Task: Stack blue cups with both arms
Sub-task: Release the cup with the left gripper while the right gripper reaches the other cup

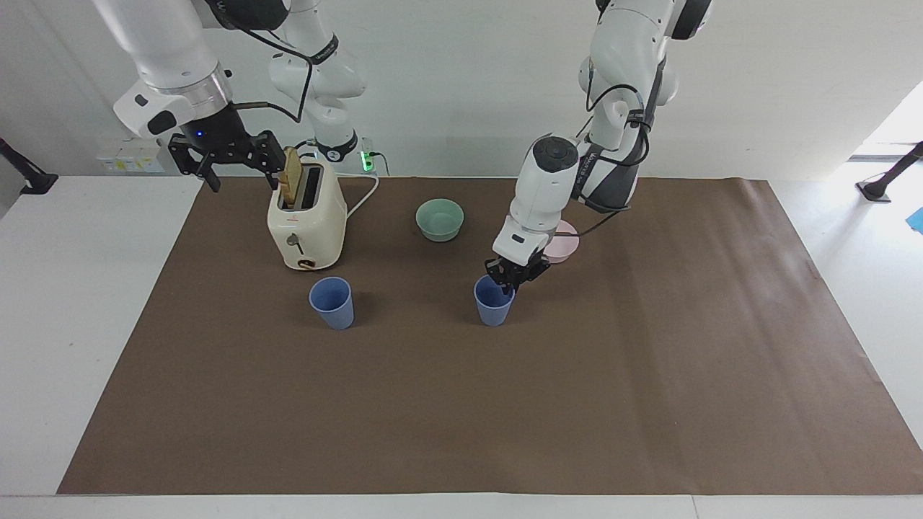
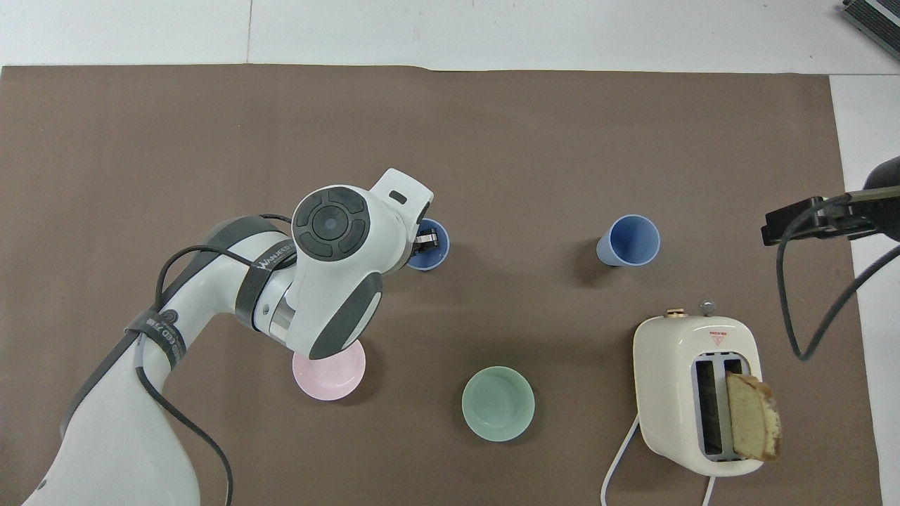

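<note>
The free blue cup (image 2: 628,241) gets slimmer from its wide rim down to its base (image 2: 605,252), so I expect it to nest inside the other blue cup when I lower it.
One blue cup (image 1: 494,304) stands upright on the brown mat near the table's middle; it also shows in the overhead view (image 2: 430,258). My left gripper (image 1: 507,278) is down at its rim, on the side nearer the robots, shut on the rim with one finger inside the cup; in the overhead view the left gripper (image 2: 425,242) is partly hidden by its wrist. The second blue cup (image 1: 332,303) stands free toward the right arm's end, beside the toaster (image 2: 628,240). My right gripper (image 1: 231,155) hangs open and empty in the air next to the toaster (image 2: 808,218) and waits.
A cream toaster (image 1: 306,223) with a bread slice standing in one slot is nearer the robots than the free cup (image 2: 696,393). A mint-green bowl (image 1: 440,219) and a pink bowl (image 1: 566,245) sit nearer the robots than the held cup. The toaster's cord runs toward the robots.
</note>
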Motion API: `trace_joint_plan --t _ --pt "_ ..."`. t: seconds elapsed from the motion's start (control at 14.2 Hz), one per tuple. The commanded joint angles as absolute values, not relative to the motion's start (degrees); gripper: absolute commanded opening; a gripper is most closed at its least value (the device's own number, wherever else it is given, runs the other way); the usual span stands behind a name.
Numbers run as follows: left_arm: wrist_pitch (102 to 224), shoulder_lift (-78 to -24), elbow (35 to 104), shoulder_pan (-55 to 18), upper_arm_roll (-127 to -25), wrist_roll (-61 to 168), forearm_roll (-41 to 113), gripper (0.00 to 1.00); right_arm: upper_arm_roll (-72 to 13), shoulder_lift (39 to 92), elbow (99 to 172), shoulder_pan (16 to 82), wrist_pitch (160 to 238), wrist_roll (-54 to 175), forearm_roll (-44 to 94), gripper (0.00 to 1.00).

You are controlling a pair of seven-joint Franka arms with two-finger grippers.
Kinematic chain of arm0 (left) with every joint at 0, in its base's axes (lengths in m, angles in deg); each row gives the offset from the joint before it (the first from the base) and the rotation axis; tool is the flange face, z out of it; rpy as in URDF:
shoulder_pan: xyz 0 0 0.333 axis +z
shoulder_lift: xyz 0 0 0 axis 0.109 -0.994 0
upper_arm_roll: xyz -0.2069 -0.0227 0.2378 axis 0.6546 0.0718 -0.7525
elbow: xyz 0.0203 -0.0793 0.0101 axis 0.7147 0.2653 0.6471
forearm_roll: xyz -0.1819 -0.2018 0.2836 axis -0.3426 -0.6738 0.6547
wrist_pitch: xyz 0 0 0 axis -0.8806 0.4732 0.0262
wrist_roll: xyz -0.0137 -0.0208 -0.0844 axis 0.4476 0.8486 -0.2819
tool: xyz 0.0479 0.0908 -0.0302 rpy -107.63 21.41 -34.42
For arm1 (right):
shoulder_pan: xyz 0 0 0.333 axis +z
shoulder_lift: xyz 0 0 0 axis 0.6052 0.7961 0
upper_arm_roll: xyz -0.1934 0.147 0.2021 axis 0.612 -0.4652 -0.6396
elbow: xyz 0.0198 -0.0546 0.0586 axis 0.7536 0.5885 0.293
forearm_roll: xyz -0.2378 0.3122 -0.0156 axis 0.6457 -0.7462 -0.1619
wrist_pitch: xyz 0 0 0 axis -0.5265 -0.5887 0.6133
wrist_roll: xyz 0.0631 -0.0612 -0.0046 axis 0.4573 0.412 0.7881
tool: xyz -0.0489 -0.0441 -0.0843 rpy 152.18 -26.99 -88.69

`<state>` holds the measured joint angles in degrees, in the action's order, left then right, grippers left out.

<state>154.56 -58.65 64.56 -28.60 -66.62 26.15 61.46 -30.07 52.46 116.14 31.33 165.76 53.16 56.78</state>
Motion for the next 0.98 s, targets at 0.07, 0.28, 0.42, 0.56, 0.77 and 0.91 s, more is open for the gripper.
trace_joint_plan --t 0.07,0.28,0.42,0.56,0.77,0.91 --pt "154.88 -57.89 64.97 -29.02 -67.6 25.44 62.62 0.84 -30.4 49.81 120.2 30.21 167.82 54.75 55.61 1.0" --pt "151.12 -55.88 62.96 -27.45 -68.13 25.7 62.8 1.0 -30.32 48.22 125.91 30.21 174.15 54.58 55.53 1.0" --pt "148.2 -52.81 61.89 -24.3 -68.13 26.92 62.88 1.0 -30.32 49.1 127.84 30.12 177.48 54.4 55.53 1.0" --pt "145.49 -49.03 62.15 -20.17 -68.04 32.52 62.71 1.0 -30.32 50.06 130.22 30.21 181.09 54.4 55.53 1.0" --pt "140.47 -45.59 62.07 -15.5 -68.04 42.02 62.53 1.0 -30.4 53.13 132.77 30.3 185.75 54.57 55.53 1.0" --pt "138.02 -43.93 61.89 -12.78 -68.21 48.43 62.36 1.0 -30.4 56.46 132.95 30.83 188.12 54.31 55.61 1.0"
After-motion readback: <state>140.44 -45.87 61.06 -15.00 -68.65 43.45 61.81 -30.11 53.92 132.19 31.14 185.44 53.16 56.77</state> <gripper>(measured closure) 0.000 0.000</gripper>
